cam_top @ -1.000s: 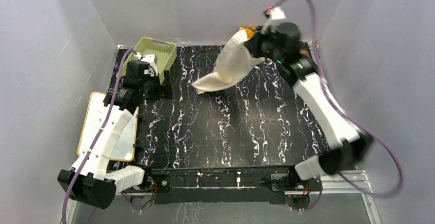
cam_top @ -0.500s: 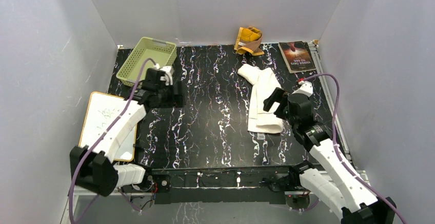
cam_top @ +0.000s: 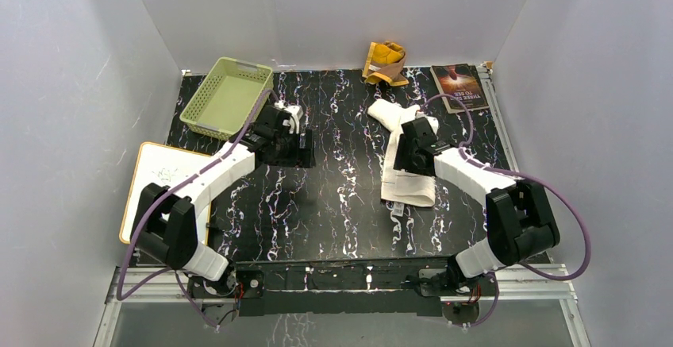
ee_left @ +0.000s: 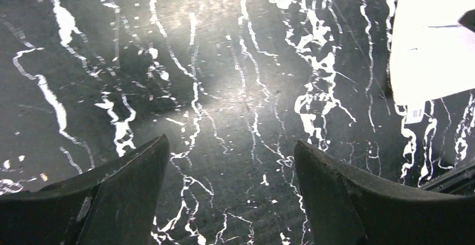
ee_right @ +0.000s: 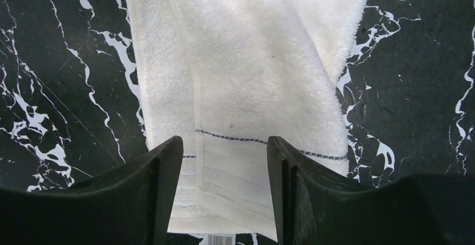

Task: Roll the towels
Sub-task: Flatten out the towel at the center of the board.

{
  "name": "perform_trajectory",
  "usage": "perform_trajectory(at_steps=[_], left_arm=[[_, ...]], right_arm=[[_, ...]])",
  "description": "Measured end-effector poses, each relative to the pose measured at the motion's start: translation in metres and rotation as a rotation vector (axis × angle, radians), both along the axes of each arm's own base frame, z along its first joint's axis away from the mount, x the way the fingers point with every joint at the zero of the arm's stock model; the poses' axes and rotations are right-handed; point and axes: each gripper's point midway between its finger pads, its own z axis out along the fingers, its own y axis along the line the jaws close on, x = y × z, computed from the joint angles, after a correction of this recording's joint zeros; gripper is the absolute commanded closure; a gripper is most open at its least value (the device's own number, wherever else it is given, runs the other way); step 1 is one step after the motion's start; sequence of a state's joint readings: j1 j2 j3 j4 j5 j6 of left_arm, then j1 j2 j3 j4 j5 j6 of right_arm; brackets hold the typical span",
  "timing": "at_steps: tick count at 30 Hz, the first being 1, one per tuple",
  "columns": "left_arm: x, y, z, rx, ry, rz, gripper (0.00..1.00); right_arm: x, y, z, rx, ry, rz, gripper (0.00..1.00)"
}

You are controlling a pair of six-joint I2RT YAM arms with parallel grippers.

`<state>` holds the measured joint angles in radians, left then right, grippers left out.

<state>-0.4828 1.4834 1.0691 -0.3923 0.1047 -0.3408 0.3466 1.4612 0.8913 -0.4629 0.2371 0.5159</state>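
Note:
The cream-white towel lies folded over itself (ee_right: 198,106), and the robot's right gripper should therefore swing it over across the marbled tabletop (cam_top: 340,174) while the left gripper moves back out of the way, before the rolling starts.
The cream-white towel (cam_top: 406,174) lies flat and lengthwise right of the table's centre, a small label at its near end. In the right wrist view the cream-white towel (ee_right: 252,60) fills the middle, a stitched band crossing it near my fingertips. My right gripper (cam_top: 411,155) (ee_right: 224,144) hovers open over that band, holding nothing. The mustard-yellow towel (cam_top: 386,62) sits crumpled against the back wall. Left of centre, my left gripper (cam_top: 297,147) (ee_left: 229,144) stands open over bare marbled tabletop, and the white towel's edge (ee_left: 431,43) shows at its upper right.
A green basket (cam_top: 228,95) stands at the back left. A whiteboard (cam_top: 163,180) lies beside the mat's left edge. A dark-covered book (cam_top: 459,86) rests at the back right. Grey walls close in three sides.
The right gripper held the white towel in the air at the back, let it down on the table and now hangs open over it. The left arm has swung right toward the centre.

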Motion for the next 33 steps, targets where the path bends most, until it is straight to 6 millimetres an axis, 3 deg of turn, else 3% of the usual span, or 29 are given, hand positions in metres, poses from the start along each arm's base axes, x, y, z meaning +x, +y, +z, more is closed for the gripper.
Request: perform_trajectory(at_steps=[4,9,17,20,24,29,33], left_arm=[[-0.007,-0.024,0.001,-0.026,-0.011,-0.052,0.24],[-0.028,-0.066,-0.015,-0.049,0.024,-0.132,0.24],[-0.049,-0.124,-0.045,-0.121,0.086,-0.174,0.24],[-0.056,-0.141,-0.063,-0.118,0.122,-0.188,0.24],[-0.065,-0.159,-0.076,-0.118,0.148,-0.208,0.24],[-0.063,-0.163,-0.070,-0.122,0.133,-0.210,0.23],[-0.055,-0.149,-0.059,-0.112,0.124,-0.188,0.22]], right_arm=[[-0.005,0.005,-0.005,-0.022,0.024,0.055,0.41],[-0.015,0.016,-0.008,-0.058,0.045,0.140,0.34],[-0.036,0.021,-0.038,-0.127,0.161,0.205,0.40],[-0.041,0.017,-0.042,-0.136,0.183,0.197,0.46],[-0.043,0.015,-0.043,-0.141,0.190,0.187,0.65],[-0.044,0.014,-0.043,-0.145,0.194,0.178,0.99],[-0.048,0.012,-0.041,-0.147,0.204,0.171,1.00]])
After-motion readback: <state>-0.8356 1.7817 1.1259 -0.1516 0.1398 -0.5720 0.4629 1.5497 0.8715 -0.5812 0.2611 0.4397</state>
